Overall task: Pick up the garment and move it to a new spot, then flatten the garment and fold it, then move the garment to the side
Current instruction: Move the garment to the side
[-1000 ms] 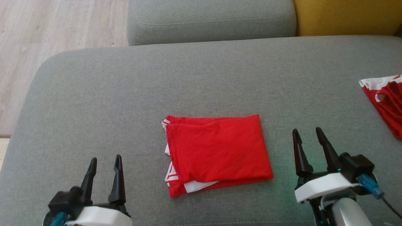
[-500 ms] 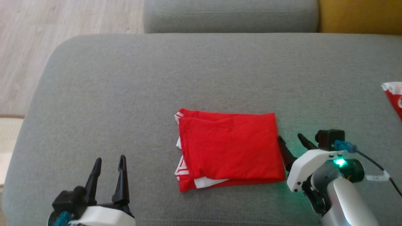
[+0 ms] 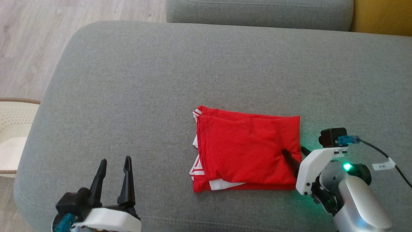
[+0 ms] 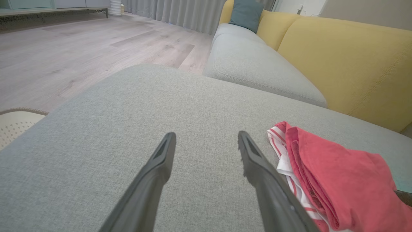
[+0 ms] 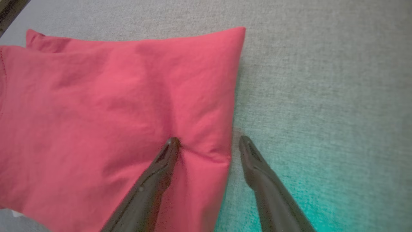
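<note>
I can see the garment's layers (image 3: 245,150) meet in one smooth folded edge (image 3: 299,133), so I expect the garment to follow along still folded when I pull that edge to the side.
A red garment (image 3: 244,148) with white trim lies folded into a rectangle on the grey sofa cushion (image 3: 161,80). My right gripper (image 3: 294,151) is open and straddles the garment's right edge (image 5: 233,106): one finger presses on the red cloth, the other rests on the cushion beside it. In the right wrist view the gripper (image 5: 207,141) shows the cloth dimpled at the left fingertip. My left gripper (image 3: 115,162) is open over bare cushion to the left of the garment; in its own view the gripper (image 4: 206,138) has the garment (image 4: 334,174) at the right.
The cushion's rounded left edge drops to a wooden floor (image 3: 25,48). A pale perforated basket (image 3: 14,129) stands on the floor at the left. A second grey cushion (image 3: 257,13) and a yellow sofa back (image 4: 347,61) lie beyond.
My right gripper has swung left and down onto the garment's right edge. The head camera has shifted, so the whole scene sits further right and another red cloth has left the frame.
</note>
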Robot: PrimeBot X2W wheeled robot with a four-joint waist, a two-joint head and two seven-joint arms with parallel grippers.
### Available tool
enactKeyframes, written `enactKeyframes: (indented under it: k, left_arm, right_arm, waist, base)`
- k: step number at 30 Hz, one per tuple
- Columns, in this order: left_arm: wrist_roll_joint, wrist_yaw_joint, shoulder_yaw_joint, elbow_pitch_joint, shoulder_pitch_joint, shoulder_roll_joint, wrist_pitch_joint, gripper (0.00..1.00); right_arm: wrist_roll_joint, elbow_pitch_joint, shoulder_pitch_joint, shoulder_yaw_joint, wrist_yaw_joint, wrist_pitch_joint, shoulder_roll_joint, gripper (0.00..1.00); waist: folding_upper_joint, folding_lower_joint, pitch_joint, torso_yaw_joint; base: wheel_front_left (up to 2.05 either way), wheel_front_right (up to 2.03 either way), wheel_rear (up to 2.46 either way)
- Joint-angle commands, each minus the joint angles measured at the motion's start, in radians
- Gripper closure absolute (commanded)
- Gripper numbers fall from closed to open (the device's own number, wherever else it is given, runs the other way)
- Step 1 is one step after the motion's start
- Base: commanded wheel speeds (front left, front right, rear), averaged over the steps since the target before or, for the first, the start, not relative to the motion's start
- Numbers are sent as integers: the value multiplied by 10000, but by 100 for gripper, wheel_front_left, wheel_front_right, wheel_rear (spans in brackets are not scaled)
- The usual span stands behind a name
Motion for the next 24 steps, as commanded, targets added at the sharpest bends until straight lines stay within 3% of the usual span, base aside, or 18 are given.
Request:
enactKeyframes:
  k: [1,2,4,6,14,24]
  left_arm:
    - [-50,68,275,-308,-410,-56,-122,0]
    - [-53,72,278,-314,-415,-56,-122,0]
    - [-53,75,286,-326,-425,-56,-122,0]
    - [-46,80,310,-341,-431,-56,-122,0]
    - [161,-15,374,-473,-593,-56,-122,0]
    - [626,-195,171,-885,-1108,-56,-122,0]
  right_arm:
    - [114,-145,-309,378,65,113,-53,38]
    - [178,-146,-349,462,65,158,-91,59]
    - [302,-160,-439,581,65,210,-157,75]
    - [388,-219,-550,643,65,184,-266,100]
    - [476,-688,-1106,414,65,-94,-872,100]
    - [405,-2406,-1504,-120,65,80,-1950,100]
  waist:
    - [0,0,16,-5]
    - [0,0,32,-11]
    - [0,0,57,-32]
    - [0,0,89,-94]
    - [0,0,403,-868]
    - [0,0,1349,-2947]
  base:
    - [0,0,0]
    - [0,0,0]
    - [0,0,0]
    - [0,0,0]
    - [0,0,0]
    - [0,0,0]
